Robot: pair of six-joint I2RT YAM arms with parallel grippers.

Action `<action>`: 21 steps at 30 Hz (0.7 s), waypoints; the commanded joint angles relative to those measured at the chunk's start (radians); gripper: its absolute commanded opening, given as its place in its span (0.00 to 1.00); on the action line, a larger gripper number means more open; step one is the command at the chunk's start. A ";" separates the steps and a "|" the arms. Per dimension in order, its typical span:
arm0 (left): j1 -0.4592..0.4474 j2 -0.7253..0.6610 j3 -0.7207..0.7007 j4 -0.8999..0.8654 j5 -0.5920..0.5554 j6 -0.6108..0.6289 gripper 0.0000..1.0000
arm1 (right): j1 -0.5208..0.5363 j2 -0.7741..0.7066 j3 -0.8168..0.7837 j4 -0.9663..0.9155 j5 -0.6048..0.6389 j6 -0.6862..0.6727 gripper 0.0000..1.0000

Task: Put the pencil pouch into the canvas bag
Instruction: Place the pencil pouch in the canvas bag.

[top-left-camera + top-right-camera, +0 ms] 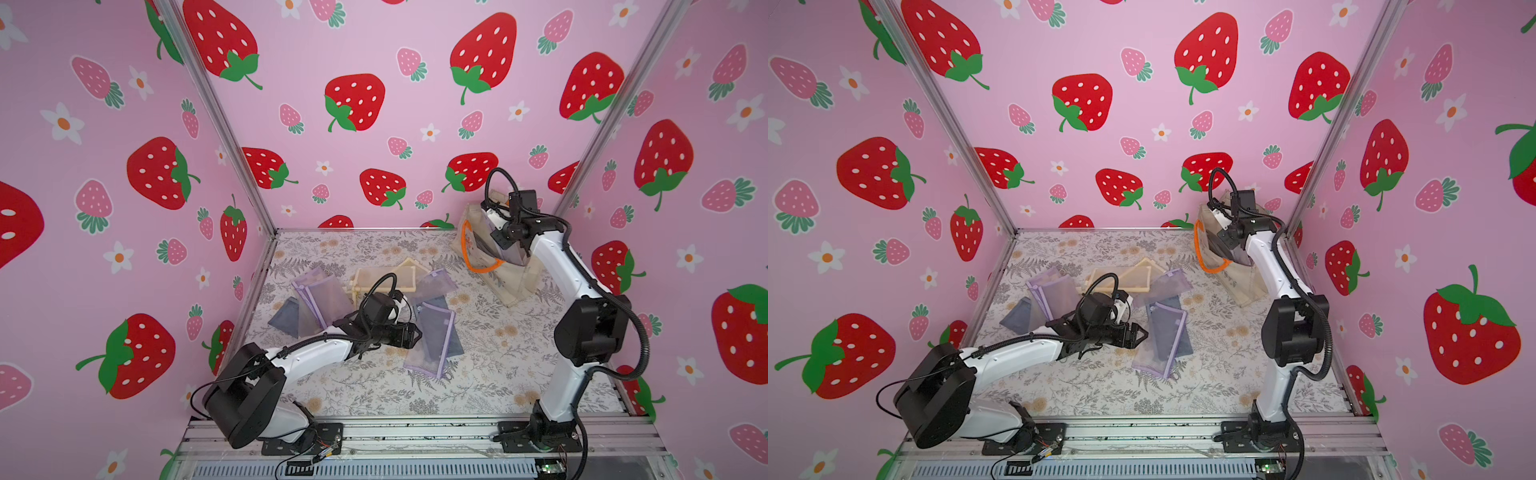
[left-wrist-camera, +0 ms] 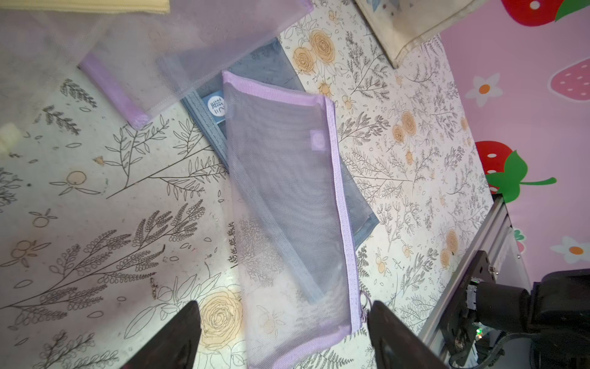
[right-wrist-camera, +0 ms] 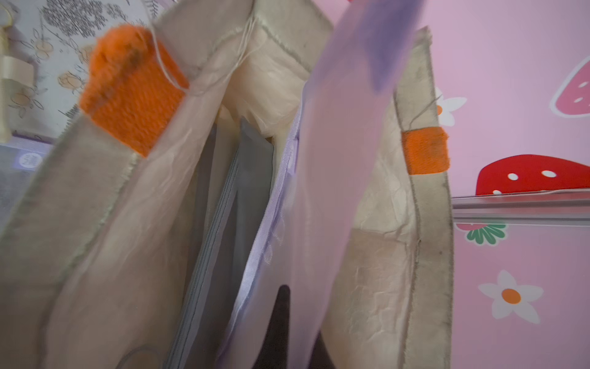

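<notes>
The purple mesh pouch [image 3: 329, 166] is hanging on edge inside the canvas bag's opening, so the robot's right gripper should go on down next to the grey pouch [image 3: 245, 184] and let go there.
The canvas bag [image 1: 517, 280] [image 1: 1244, 284] stands at the back right with its orange handle [image 1: 478, 266] hanging down the front. My right gripper [image 3: 300, 319] is at the bag's open mouth, shut on a purple mesh pencil pouch [image 3: 338, 159] that hangs into the bag [image 3: 383, 255]. A grey pouch [image 3: 223, 207] lies inside. My left gripper [image 1: 417, 332] [image 2: 284, 306] hovers open over another purple mesh pouch [image 2: 287, 191] [image 1: 432, 336] on the table. Its fingers stand on either side of that pouch's zipper end and hold nothing.
Several more mesh pouches lie mid-table: a grey-blue one [image 2: 265, 64] under the purple one, purple ones [image 1: 316, 299] and a grey one [image 1: 286, 316] to the left. Cream mesh pouches [image 1: 386, 278] sit behind them. Pink walls enclose the floral table [image 1: 498, 365].
</notes>
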 commanded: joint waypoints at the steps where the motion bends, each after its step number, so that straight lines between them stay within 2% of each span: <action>1: 0.003 -0.023 -0.011 0.020 0.020 0.006 0.84 | -0.008 0.023 -0.009 0.010 0.005 -0.015 0.00; 12: 0.008 -0.040 -0.039 0.032 0.015 0.003 0.84 | -0.006 0.087 0.014 -0.011 -0.062 0.058 0.00; 21: 0.009 -0.016 -0.045 0.062 0.025 -0.009 0.84 | 0.000 0.156 0.104 -0.047 -0.151 0.236 0.00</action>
